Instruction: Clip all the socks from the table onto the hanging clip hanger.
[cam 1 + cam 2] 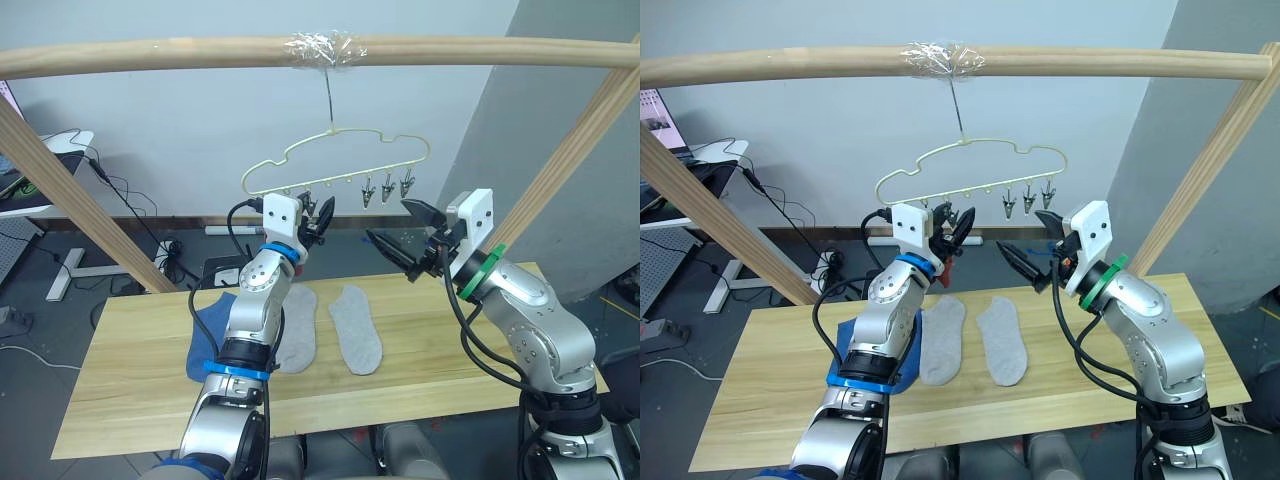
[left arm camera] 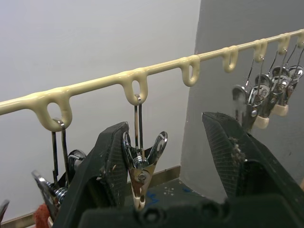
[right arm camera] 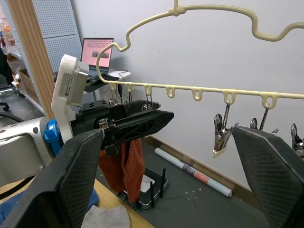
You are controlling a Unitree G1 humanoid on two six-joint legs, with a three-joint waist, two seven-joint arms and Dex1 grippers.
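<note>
The metal clip [image 2: 141, 175] will open at the bottom when the robot squeezes it, because two flared levers meet at a spring coil [image 2: 140, 161] above the clip's closed jaws.
The pale-yellow clip hanger [image 1: 335, 160] hangs by its hook from the taped pole. Rust red socks [image 3: 129, 164] hang from clips at its left end. My left gripper [image 2: 166, 123] is open just under the hanger's bar, and a metal clip [image 2: 141, 173] dangles beside one of its fingers [image 2: 107, 161]. To the right, my right gripper [image 1: 390, 222] is open and empty, below three bare clips [image 1: 386, 188]. Two light grey socks [image 1: 357, 328] lie flat side by side on the table [image 1: 130, 380]. A blue sock [image 1: 213, 325] lies left of them, partly behind my left arm.
A thick wooden pole frame [image 1: 200, 52] spans the top, with slanted legs at the left [image 1: 80, 205] and right [image 1: 565, 165]. Behind the table, a desk with a laptop [image 3: 97, 50] stands at the left, and cables [image 1: 165, 255] lie on the floor.
</note>
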